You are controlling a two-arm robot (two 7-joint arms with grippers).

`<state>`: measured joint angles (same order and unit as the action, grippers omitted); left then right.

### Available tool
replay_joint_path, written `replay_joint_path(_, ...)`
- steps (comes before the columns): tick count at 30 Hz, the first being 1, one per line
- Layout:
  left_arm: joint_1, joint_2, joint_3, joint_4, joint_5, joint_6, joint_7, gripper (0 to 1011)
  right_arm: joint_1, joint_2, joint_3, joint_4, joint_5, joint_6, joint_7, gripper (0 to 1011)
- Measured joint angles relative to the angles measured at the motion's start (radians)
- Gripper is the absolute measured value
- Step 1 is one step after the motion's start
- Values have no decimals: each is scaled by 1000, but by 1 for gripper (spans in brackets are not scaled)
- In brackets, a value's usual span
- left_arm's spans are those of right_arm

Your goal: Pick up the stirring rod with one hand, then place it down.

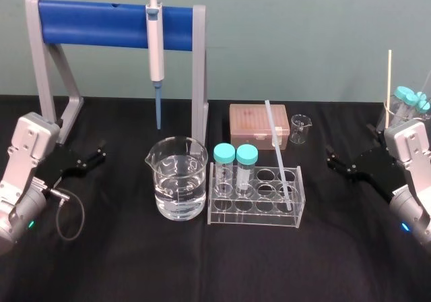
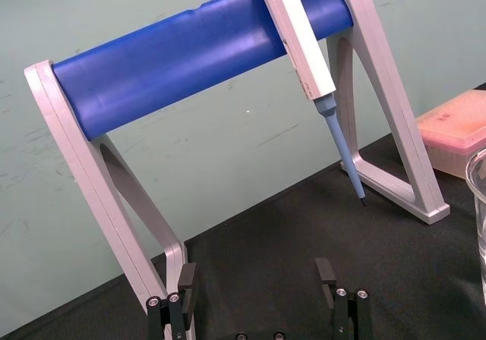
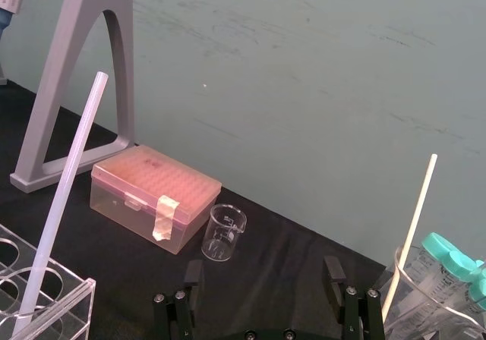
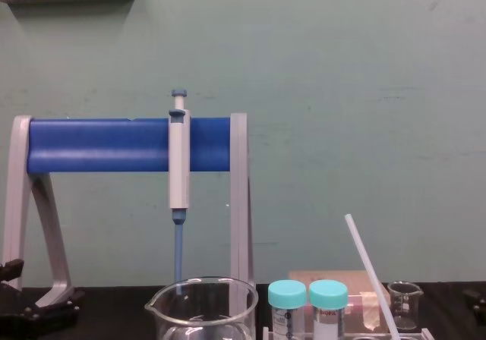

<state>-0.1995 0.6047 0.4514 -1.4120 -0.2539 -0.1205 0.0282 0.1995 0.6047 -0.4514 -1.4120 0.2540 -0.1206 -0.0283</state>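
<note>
My gripper will slide the stirring rod (image 4: 370, 269) straight out when it lifts and leave the rack in place, because the rod leans loosely in a wider rack hole (image 3: 52, 283).
The stirring rod (image 1: 278, 152) is a thin white translucent stick. It leans in the clear tube rack (image 1: 219, 211), with its low end in a front right hole and its top tilted back over the pink box. The rod also appears in the right wrist view (image 3: 64, 188) and the chest view (image 4: 372, 275). My right gripper (image 1: 331, 159) hovers open to the right of the rack with nothing between its fingers (image 3: 194, 273). My left gripper (image 1: 100, 152) rests open at the far left beside the stand's foot, holding nothing.
A beaker of water (image 1: 178, 180) stands left of the rack, which holds two teal-capped tubes (image 1: 236, 156). Behind are a pink tip box (image 1: 259, 127) and a small beaker (image 1: 300, 128). A pipette (image 1: 155, 46) hangs on the blue-barred stand (image 1: 94, 24). A beaker with capped tubes and a thin stick (image 1: 404, 103) sits far right.
</note>
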Motion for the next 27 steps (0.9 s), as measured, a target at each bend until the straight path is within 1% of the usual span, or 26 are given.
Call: replay_joint_path(27,0,0,0,0,0,0,0,1000,0,0,0,0,0,0,0,1000)
